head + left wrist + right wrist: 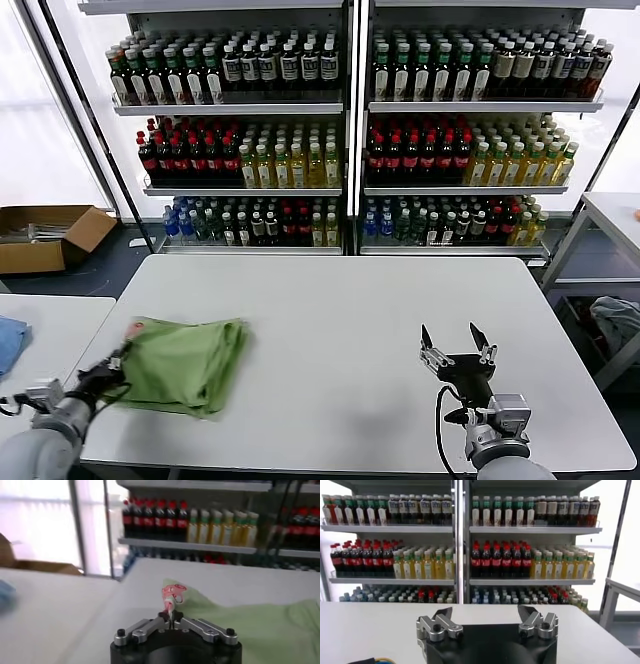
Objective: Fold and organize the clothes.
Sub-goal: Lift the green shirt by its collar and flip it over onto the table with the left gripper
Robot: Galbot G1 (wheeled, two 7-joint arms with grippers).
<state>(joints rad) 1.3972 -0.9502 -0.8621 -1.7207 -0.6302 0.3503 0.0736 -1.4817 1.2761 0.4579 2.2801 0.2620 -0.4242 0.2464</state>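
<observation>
Next, my left gripper brings the shirt's printed corner (135,328) back across the shirt toward the table's middle (320,348), because the corner is far from my right gripper.
A light green shirt (185,363) lies folded over on the white table (340,310) at the front left. My left gripper (118,368) is shut on the shirt's left edge. In the left wrist view its fingertips (170,615) pinch a raised corner of the shirt (250,625) that bears a red-and-white print (172,594). My right gripper (457,350) stands open above the table's front right, fingers pointing forward, nothing between them. In the right wrist view the open right gripper (487,615) faces the shelves.
Shelves of bottles (340,130) stand behind the table. A cardboard box (45,235) sits on the floor at the far left. A blue cloth (10,340) lies on a second table at left. Another table (615,215) with a grey-blue garment (618,322) below stands at right.
</observation>
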